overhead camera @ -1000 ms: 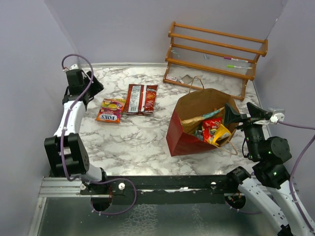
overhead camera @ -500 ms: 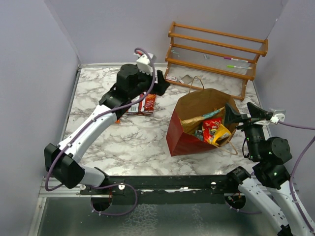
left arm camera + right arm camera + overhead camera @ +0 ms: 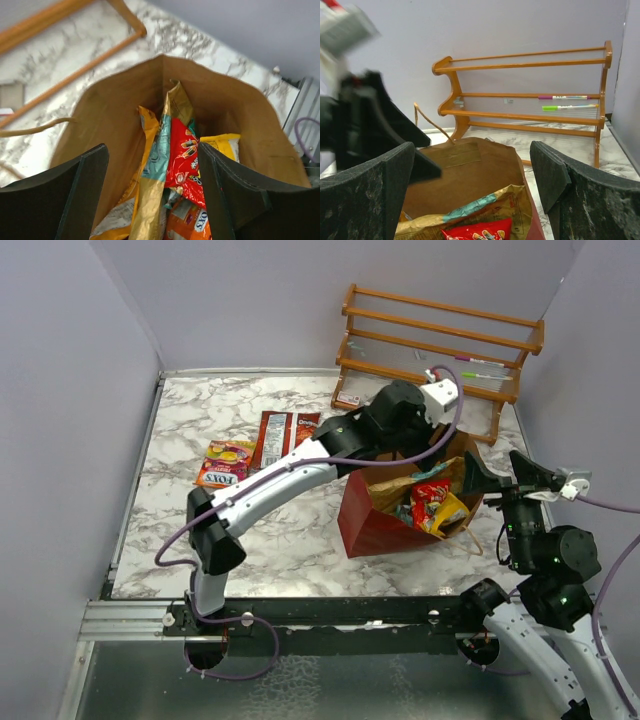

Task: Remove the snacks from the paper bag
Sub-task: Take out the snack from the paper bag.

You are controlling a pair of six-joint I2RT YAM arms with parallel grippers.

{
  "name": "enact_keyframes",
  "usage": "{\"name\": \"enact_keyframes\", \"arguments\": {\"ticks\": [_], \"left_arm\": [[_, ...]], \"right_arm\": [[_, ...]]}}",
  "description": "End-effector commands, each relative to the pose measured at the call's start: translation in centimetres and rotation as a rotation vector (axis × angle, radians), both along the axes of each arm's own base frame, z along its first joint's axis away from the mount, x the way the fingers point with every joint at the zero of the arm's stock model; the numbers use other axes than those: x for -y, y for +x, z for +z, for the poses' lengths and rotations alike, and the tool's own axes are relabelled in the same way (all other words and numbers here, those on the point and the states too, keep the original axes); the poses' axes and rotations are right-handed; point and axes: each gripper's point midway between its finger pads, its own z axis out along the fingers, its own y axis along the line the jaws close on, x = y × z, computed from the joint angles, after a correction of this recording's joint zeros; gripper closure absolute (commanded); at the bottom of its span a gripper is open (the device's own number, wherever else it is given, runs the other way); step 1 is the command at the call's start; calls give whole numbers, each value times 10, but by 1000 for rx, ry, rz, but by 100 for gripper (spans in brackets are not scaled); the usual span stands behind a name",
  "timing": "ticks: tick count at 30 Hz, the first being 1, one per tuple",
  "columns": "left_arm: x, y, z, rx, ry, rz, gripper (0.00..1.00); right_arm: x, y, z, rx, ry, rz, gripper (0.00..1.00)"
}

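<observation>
The gold and teal packet [image 3: 167, 112] is standing edge-up, lined up with the open fingers of my left gripper. I should go on going down until those fingers close on its teal band [image 3: 432, 472].
The paper bag [image 3: 368, 528], red outside and brown inside, stands open right of centre. Snacks fill it: a gold and teal packet [image 3: 155, 170], a red packet [image 3: 182, 160], a yellow one [image 3: 223, 144] and an orange one [image 3: 192, 225]. My left gripper [image 3: 385, 452] hangs open just above the bag's mouth; its fingers [image 3: 85, 190] straddle the packets without touching them. At the bag's right rim my right gripper [image 3: 490, 478] stands wide open, empty, looking over the bag [image 3: 470, 170]. A red packet [image 3: 285, 440] and a pink and yellow one [image 3: 225, 462] lie on the table to the left.
An orange wooden rack [image 3: 440, 345] stands at the back right behind the bag, holding two markers [image 3: 565, 102]. Small white cards [image 3: 362, 400] lie at its foot. The bag's twisted handle [image 3: 432, 125] sticks up. Purple walls close in the marble table [image 3: 200, 530].
My left arm has swung from the table's far left, past the packets lying there, to above the bag's mouth, its jaws a little wider. The right arm has barely moved.
</observation>
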Motion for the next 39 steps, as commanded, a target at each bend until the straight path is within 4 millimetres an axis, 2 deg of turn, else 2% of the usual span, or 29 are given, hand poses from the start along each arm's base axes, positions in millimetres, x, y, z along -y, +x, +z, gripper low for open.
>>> {"name": "enact_keyframes", "arguments": {"ticks": [1,4,7,11,17,21,26,29,32,36,38,39], "left_arm": [[10,-3,-32,-57,117,-15,25],[23,-3,-59,-60,181,-37,26],[24,10,-82,-45,256,0,26],[27,18,-92,-31,291,18,27],[43,4,-116,-78,308,-32,27],[45,7,-133,-70,359,-16,30],[46,11,-152,-70,414,-14,40],[47,11,-151,-66,416,-18,52],[48,12,-140,-47,398,-22,68],[48,12,-108,-8,343,-25,91],[48,11,-88,14,304,-28,100],[47,11,-78,26,285,-27,100]], "right_arm": [[11,-6,3,21,20,-38,1],[13,-8,4,24,21,-42,1],[13,-9,4,24,19,-41,1],[12,-9,4,25,18,-37,1],[12,-9,4,26,20,-37,1],[11,-9,4,24,18,-34,1],[12,-8,4,23,19,-37,1],[12,-9,4,24,20,-36,1],[12,-9,4,24,20,-36,1],[13,-9,4,26,21,-39,1],[13,-10,5,26,22,-39,1],[13,-9,4,25,21,-40,1]]}}
